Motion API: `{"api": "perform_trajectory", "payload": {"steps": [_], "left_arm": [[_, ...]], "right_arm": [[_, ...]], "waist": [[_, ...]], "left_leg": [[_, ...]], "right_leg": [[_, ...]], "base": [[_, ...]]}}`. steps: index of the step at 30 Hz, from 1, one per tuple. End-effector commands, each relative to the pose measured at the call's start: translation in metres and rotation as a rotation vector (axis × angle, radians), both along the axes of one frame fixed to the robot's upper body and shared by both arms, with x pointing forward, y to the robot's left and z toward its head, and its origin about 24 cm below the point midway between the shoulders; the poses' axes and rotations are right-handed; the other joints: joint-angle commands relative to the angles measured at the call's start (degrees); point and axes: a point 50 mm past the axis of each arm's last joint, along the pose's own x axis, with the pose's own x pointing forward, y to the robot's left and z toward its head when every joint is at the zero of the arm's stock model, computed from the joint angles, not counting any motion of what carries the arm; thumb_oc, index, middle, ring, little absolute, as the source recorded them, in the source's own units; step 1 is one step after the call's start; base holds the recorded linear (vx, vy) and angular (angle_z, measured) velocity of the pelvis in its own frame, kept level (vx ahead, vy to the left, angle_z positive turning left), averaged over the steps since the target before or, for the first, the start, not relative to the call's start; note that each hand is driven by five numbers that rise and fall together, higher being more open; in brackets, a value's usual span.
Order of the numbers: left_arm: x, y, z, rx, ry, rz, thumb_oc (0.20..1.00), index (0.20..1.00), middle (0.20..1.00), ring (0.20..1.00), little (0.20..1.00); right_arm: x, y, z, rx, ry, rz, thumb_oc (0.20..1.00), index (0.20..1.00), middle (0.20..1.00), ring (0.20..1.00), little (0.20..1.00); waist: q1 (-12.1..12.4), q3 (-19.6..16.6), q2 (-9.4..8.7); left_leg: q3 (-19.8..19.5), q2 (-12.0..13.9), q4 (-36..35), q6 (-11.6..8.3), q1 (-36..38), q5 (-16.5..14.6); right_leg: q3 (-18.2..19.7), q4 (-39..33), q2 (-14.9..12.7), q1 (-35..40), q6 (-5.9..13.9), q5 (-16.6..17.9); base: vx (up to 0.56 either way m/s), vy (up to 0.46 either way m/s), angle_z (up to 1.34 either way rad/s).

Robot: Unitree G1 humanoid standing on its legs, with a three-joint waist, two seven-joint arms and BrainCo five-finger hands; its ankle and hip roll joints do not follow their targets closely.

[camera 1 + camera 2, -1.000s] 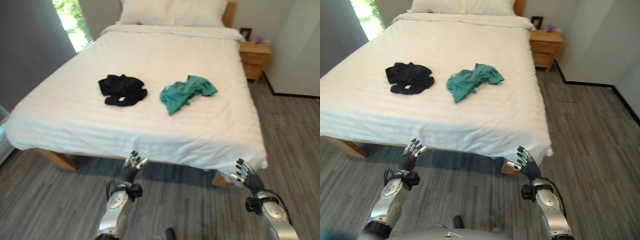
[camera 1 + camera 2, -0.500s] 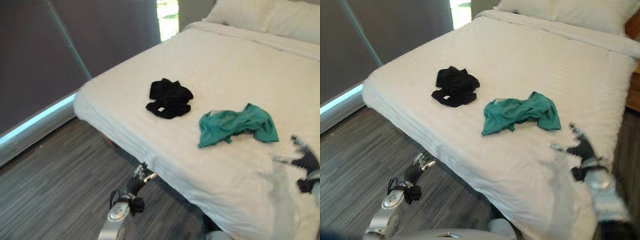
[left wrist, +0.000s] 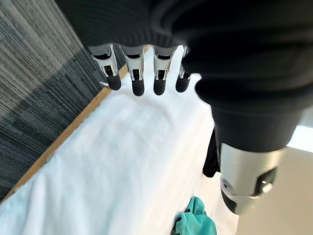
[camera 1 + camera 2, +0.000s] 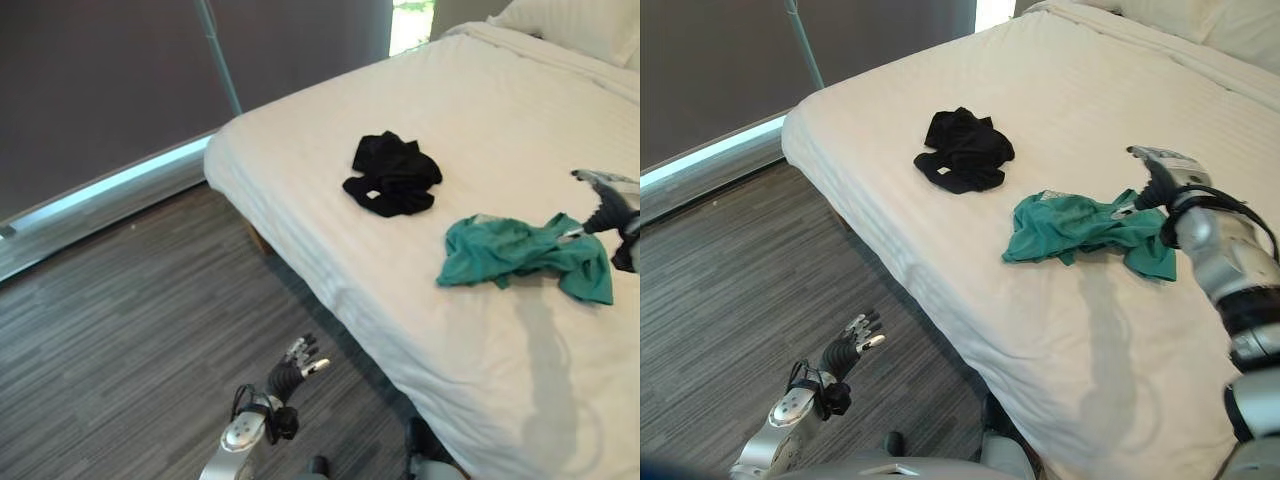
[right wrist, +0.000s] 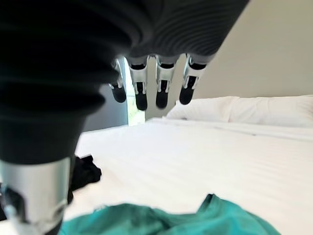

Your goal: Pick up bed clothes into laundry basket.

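Note:
My gripper will carry the teal garment [image 4: 525,252], which lies crumpled in loose folds [image 4: 492,247], so it will stay bunched up while its ends hang down.
A crumpled teal garment [image 4: 1085,228] lies on the white bed [image 4: 940,240], and a black bundle of clothes [image 4: 965,150] lies a little further in. My right hand [image 4: 1160,175] hovers open just above the teal garment's far end; its straight fingers [image 5: 156,83] reach out over the teal garment [image 5: 166,220]. My left hand [image 4: 850,350] is open and low over the floor beside the bed's edge, with its fingers [image 3: 139,73] pointing at the sheet.
Grey wood-look floor [image 4: 120,300] stretches to my left of the bed. A dark curtain wall [image 4: 100,80] with a bright strip at its foot runs behind it. White pillows [image 5: 244,107] lie at the bed's head.
The whole view has swung left, so the camera moved. My right arm has risen from below the bed's edge to above the teal garment. The left hand stays low.

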Motion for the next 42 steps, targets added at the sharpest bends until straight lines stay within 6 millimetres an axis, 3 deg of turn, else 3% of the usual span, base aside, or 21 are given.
{"api": "perform_trajectory", "payload": {"steps": [1,3,6,8,11,14,15,16,19,21,22,24,29,30,31,32,34,35,38,40,42], "left_arm": [[0.023,0.008,0.026,0.001,-0.136,0.004,1.000,1.000,1.000,1.000,1.000],[0.028,0.012,0.031,0.015,-0.162,0.017,1.000,1.000,1.000,1.000,1.000],[0.029,0.014,0.033,0.018,-0.170,0.033,1.000,1.000,1.000,1.000,1.000],[0.034,0.017,0.040,0.018,-0.203,0.055,1.000,1.000,1.000,1.000,1.000],[0.039,0.011,0.046,-0.001,-0.237,0.076,1.000,1.000,1.000,1.000,1.000],[0.043,-0.001,0.042,-0.034,-0.234,0.094,1.000,1.000,1.000,1.000,1.000],[0.045,-0.005,0.042,-0.047,-0.234,0.104,1.000,1.000,1.000,1.000,1.000],[0.047,-0.008,0.041,-0.054,-0.232,0.109,1.000,1.000,1.000,1.000,1.000],[0.049,-0.008,0.040,-0.073,-0.234,0.149,1.000,1.000,1.000,1.000,1.000],[0.050,0.001,0.043,-0.069,-0.245,0.193,1.000,1.000,1.000,1.000,1.000],[0.049,0.010,0.045,-0.056,-0.254,0.217,1.000,1.000,1.000,1.000,1.000],[0.047,0.013,0.045,-0.052,-0.255,0.224,1.000,1.000,1.000,1.000,1.000],[0.037,0.032,0.039,-0.020,-0.216,0.272,1.000,1.000,1.000,1.000,1.000],[0.036,0.033,0.037,-0.018,-0.204,0.279,1.000,1.000,1.000,1.000,1.000],[0.034,0.036,0.035,-0.020,-0.194,0.291,1.000,1.000,1.000,1.000,1.000],[0.031,0.038,0.031,-0.021,-0.172,0.309,1.000,1.000,1.000,1.000,1.000],[0.030,0.039,0.030,-0.023,-0.164,0.322,1.000,1.000,1.000,1.000,1.000],[0.030,0.040,0.027,-0.023,-0.149,0.344,1.000,1.000,1.000,1.000,1.000],[0.029,0.042,0.026,-0.017,-0.137,0.359,1.000,1.000,1.000,1.000,1.000],[0.027,0.044,0.024,-0.018,-0.123,0.382,1.000,1.000,1.000,1.000,1.000],[0.026,0.045,0.023,-0.015,-0.122,0.390,1.000,1.000,1.000,1.000,1.000]], "right_arm": [[0.012,0.010,0.032,-0.136,-0.092,0.028,1.000,1.000,1.000,1.000,1.000],[0.019,0.015,0.030,-0.266,-0.019,0.035,1.000,1.000,1.000,1.000,1.000],[0.021,0.015,0.027,-0.328,0.018,0.029,1.000,1.000,1.000,1.000,1.000],[0.022,0.004,0.022,-0.424,0.095,-0.043,1.000,1.000,1.000,1.000,1.000],[0.022,0.002,-0.001,-0.426,0.170,-0.062,1.000,1.000,1.000,1.000,1.000],[0.020,0.012,-0.037,-0.367,0.245,-0.033,1.000,1.000,1.000,1.000,1.000],[0.020,0.018,-0.048,-0.356,0.267,-0.011,0.793,0.793,0.793,0.793,0.793],[0.020,0.027,-0.061,-0.330,0.295,0.018,0.200,0.200,0.200,0.200,0.200],[0.015,0.053,-0.092,-0.260,0.331,0.127,0.200,0.200,0.200,0.200,0.200],[0.010,0.055,-0.088,-0.091,0.248,0.133,0.200,0.200,0.200,0.200,0.200],[0.002,0.045,-0.079,0.079,0.152,0.095,0.200,0.200,0.200,0.200,0.200],[-0.001,0.037,-0.072,0.156,0.089,0.065,0.200,0.200,0.200,0.200,0.200],[-0.032,0.002,-0.028,0.752,-0.356,0.011,0.200,0.200,0.200,0.200,0.200],[-0.042,-0.005,-0.012,0.863,-0.481,0.026,0.200,0.200,0.200,0.200,0.200],[-0.047,-0.007,-0.010,0.898,-0.513,0.043,0.200,0.200,0.200,0.200,0.200],[-0.058,-0.009,0.007,1.065,-0.674,0.099,0.200,0.200,0.200,0.200,0.200],[-0.065,-0.006,0.013,1.148,-0.745,0.154,0.200,0.200,0.200,0.200,0.200],[-0.075,-0.002,0.017,1.332,-0.862,0.232,0.200,0.200,0.200,0.200,0.200],[-0.085,0.010,0.011,1.461,-0.894,0.296,0.200,0.200,0.200,0.200,0.200],[-0.097,0.029,-0.006,1.639,-0.903,0.361,0.200,0.200,0.200,0.200,0.200],[-0.100,0.033,-0.015,1.694,-0.896,0.359,0.200,0.200,0.200,0.200,0.200]], "waist": [[0.5,0.4,-1.14],[1.1,1.8,-0.34],[1.2,2.4,0.21],[2.1,4.9,1.78],[2.7,6.6,3.33],[2.8,8.2,4.44],[2.8,8.5,4.47],[2.7,8.7,4.53],[1.9,8.7,4.16],[0.6,8.3,3.79],[-0.6,7.5,3.44],[-1.0,6.8,3.14],[-3.2,2.9,1.14],[-3.8,2.0,0.64],[-4.2,1.2,0.44],[-4.9,-0.2,0.00],[-5.2,-0.9,-0.18],[-5.8,-2.1,-0.53],[-6.1,-2.9,-1.02],[-6.6,-3.8,-1.14],[-6.8,-4.0,-1.31]], "left_leg": [[-5.0,0.0,-0.1,-2.29,-4.8,6.6],[-5.4,-0.2,-0.1,-2.63,-7.8,7.6],[-5.7,-0.4,-0.1,-2.76,-9.5,8.1],[-5.9,-1.1,-0.1,-3.27,-14.3,9.5],[-6.0,-1.7,-0.1,-3.76,-19.2,10.9],[-6.0,-2.2,-0.1,-4.16,-21.7,11.7],[-5.8,-2.2,-0.1,-4.23,-21.8,11.6],[-5.9,-2.2,-0.1,-4.19,-21.7,11.6],[-5.1,-2.1,-0.1,-4.11,-20.1,11.0],[-4.7,-1.9,-0.1,-3.90,-18.6,10.2],[-4.0,-1.6,-0.1,-3.65,-16.5,9.2],[-3.8,-1.6,-0.1,-3.40,-15.4,8.7],[-2.1,-1.4,-0.1,-2.22,-9.7,6.2],[-1.6,-1.4,-0.1,-2.10,-8.6,6.0],[-1.5,-1.4,-0.1,-1.98,-7.9,5.7],[-0.9,-1.3,-0.1,-1.79,-6.4,5.0],[-0.6,-1.3,-0.1,-1.70,-5.6,4.8],[-0.2,-1.2,-0.1,-1.55,-4.3,4.3],[0.2,-1.1,-0.1,-1.45,-3.1,4.0],[0.5,-1.0,-0.1,-1.30,-2.3,3.7],[0.4,-1.2,-0.1,-1.29,-2.1,4.2]], "right_leg": [[-1.3,1.1,-0.9,3.0,2.79,-2.7],[-1.4,1.1,-1.0,0.2,2.72,-2.2],[-1.5,1.1,-1.1,-1.5,2.72,-1.8],[-1.5,1.1,-1.5,-6.0,2.87,-0.8],[-0.7,1.1,-1.7,-10.7,3.05,0.2],[-0.2,1.1,-1.5,-13.1,3.20,0.5],[0.2,1.1,-1.3,-13.4,3.17,0.6],[0.5,1.1,-1.2,-13.3,3.15,0.6],[1.6,1.1,-0.9,-12.4,3.11,0.4],[2.2,1.1,-0.9,-11.2,3.16,0.0],[2.3,1.1,-1.0,-9.5,3.19,-0.7],[2.3,1.1,-1.0,-8.7,3.26,-1.0],[3.2,1.1,-0.9,-4.2,3.71,-2.1],[3.4,1.1,-1.0,-3.1,3.78,-2.2],[3.5,1.1,-1.0,-2.6,3.80,-2.3],[3.9,1.1,-1.0,-1.2,3.85,-2.7],[4.2,1.1,-0.9,-0.5,3.87,-2.9],[4.4,1.1,-0.8,0.6,3.87,-3.1],[4.7,1.1,-0.7,1.6,3.86,-3.3],[4.7,1.2,-0.6,2.5,3.83,-3.6],[4.7,1.3,-0.7,2.6,3.73,-3.2]], "base": [[-0.13,-0.002,0.07],[-0.14,0.001,-0.03],[-0.14,0.011,-0.02],[-0.23,0.036,-0.01],[-0.15,0.018,0.11],[-0.08,0.013,-0.08],[-0.02,0.009,-0.13],[0.02,0.005,-0.11],[0.06,0.019,-0.12],[0.11,0.025,-0.28],[0.10,0.020,-0.18],[0.13,0.006,-0.08],[0.17,0.010,-0.07],[0.13,0.018,-0.19],[0.14,0.032,-0.26],[0.11,0.023,-0.20],[0.09,0.024,-0.21],[0.08,0.022,-0.19],[0.04,0.021,-0.18],[0.02,0.007,-0.07],[0.00,0.000,0.00]]}}
